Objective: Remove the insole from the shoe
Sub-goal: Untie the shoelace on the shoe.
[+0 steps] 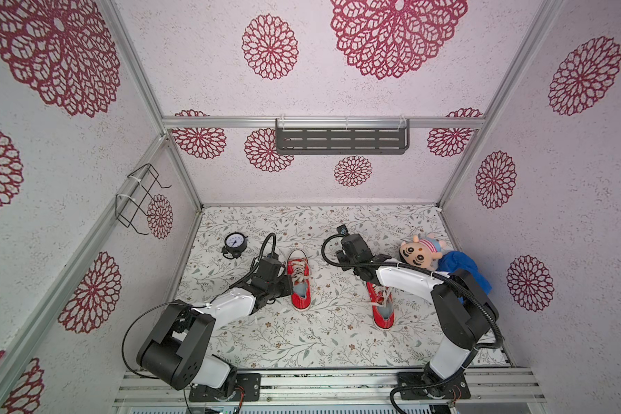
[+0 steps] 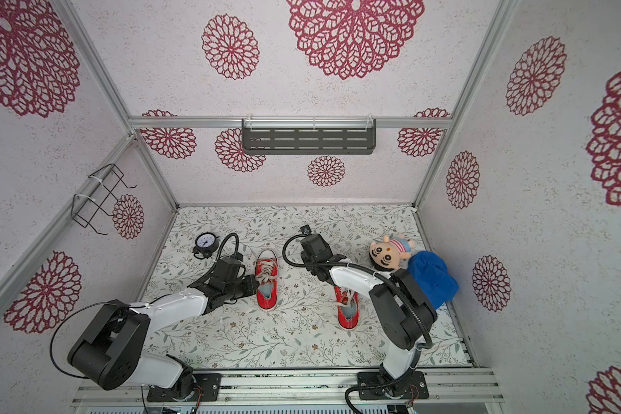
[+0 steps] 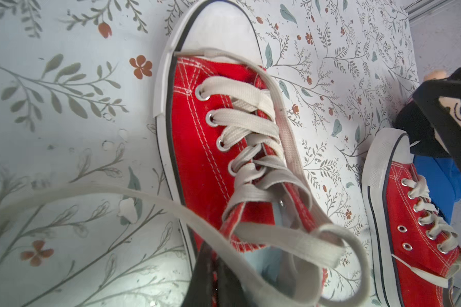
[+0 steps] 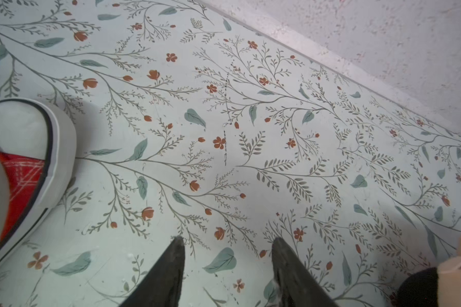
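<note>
Next, my right gripper pulls the laces (image 3: 297,242) clear first while my left gripper holds the shoe's side, since they loosely cross the shoe's opening over the insole (image 3: 268,263).
Two red canvas shoes with white laces lie on the flowered table. My left gripper (image 3: 214,279) is shut on the near side wall of the left shoe (image 1: 299,283), at its opening; a strip of red canvas shows between the fingers. In a top view the left gripper (image 1: 288,283) meets that shoe from the left. The pale blue insole (image 3: 264,263) lies inside the shoe, partly hidden by loose laces. My right gripper (image 4: 228,240) is open over bare table just past the toe of the right shoe (image 4: 24,138), holding nothing. The right arm crosses over that shoe (image 1: 382,308).
A small black alarm clock (image 1: 234,243) stands at the back left. A plush doll (image 1: 422,251) with blue clothes (image 1: 461,269) lies against the right wall. A dark shelf (image 1: 341,138) hangs on the back wall and a wire rack (image 1: 140,197) on the left wall.
</note>
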You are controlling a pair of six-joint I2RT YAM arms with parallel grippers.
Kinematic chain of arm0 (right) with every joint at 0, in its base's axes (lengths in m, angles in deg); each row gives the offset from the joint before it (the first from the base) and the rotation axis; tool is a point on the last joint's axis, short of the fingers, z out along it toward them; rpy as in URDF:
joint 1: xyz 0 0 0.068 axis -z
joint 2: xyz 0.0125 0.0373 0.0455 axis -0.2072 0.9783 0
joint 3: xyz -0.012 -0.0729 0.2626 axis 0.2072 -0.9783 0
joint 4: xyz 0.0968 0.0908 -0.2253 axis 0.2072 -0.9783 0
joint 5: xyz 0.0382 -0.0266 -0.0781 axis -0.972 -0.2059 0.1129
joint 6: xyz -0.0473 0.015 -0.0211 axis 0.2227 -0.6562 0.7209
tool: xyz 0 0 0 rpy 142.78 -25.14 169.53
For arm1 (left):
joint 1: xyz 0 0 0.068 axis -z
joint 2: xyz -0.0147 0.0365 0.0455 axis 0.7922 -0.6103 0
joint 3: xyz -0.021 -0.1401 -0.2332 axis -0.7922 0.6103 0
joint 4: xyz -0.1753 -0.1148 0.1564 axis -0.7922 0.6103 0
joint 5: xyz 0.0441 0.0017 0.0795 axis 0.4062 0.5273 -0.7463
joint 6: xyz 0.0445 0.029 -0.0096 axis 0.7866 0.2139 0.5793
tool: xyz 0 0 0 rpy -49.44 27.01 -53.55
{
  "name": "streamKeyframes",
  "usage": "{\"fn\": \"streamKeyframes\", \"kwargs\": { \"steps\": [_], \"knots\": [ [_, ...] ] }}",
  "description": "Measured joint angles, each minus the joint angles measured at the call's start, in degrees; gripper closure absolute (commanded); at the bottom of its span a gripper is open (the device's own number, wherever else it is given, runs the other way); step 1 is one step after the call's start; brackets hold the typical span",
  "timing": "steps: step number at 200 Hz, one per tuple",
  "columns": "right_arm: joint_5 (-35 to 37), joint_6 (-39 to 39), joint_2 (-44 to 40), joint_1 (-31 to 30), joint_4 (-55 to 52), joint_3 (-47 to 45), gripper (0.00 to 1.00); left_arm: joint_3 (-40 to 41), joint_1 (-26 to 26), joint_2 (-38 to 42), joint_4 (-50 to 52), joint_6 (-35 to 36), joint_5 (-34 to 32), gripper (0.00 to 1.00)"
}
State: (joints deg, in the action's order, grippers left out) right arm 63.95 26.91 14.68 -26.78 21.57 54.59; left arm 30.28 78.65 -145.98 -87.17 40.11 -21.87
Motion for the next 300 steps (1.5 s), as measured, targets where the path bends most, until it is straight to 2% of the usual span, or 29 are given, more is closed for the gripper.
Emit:
{"fn": "streamKeyframes", "kwargs": {
  "steps": [23, 43, 65, 96, 123, 144, 174, 239, 256, 300],
  "knots": [
    [-7.5, 0.3, -3.5, -0.9, 2.2, -4.0, 0.30, 0.0, 0.0, 0.1, -0.6, -0.4, 0.8, 1.00],
    [-15.4, -2.2, -5.2, -2.3, 4.1, -4.4, 0.28, 0.7, 0.0, 0.5, -1.5, -0.8, 1.5, 1.00],
    [-24.1, -9.7, -5.4, -3.5, 6.1, -4.3, 0.32, 1.0, 0.3, 1.1, -1.8, -0.9, 2.2, 1.00],
    [-34.8, -24.4, -3.9, -3.8, 4.5, -1.9, 0.41, 1.0, 1.0, 1.6, -2.1, -1.0, 2.4, 1.00],
    [-41.7, -34.8, -0.6, -3.8, 4.5, 0.5, 0.46, 1.0, 1.5, 1.6, -2.2, -1.0, 2.3, 1.00],
    [-43.4, -38.8, 1.8, -3.8, 3.3, 0.9, 0.48, 1.0, 1.8, 1.6, -2.2, -1.1, 2.1, 1.00],
    [-43.6, -40.7, 4.0, -4.0, 0.0, 2.7, 0.54, 1.0, 2.2, 1.6, -2.3, -1.3, 1.9, 1.00],
    [-43.7, -41.4, 4.2, -4.4, -4.5, 5.0, 0.90, 1.0, 2.5, 1.6, -2.3, -1.5, 1.4, 1.00],
    [-43.6, -40.9, 4.2, -4.4, -6.1, 5.1, 0.93, 1.0, 2.5, 1.6, -2.1, -1.5, 0.9, 1.00],
    [-40.7, -37.8, 0.9, -4.1, -12.4, 5.2, 0.94, 1.0, 2.8, 1.7, -1.4, -1.9, -0.4, 1.00]
  ]
}}
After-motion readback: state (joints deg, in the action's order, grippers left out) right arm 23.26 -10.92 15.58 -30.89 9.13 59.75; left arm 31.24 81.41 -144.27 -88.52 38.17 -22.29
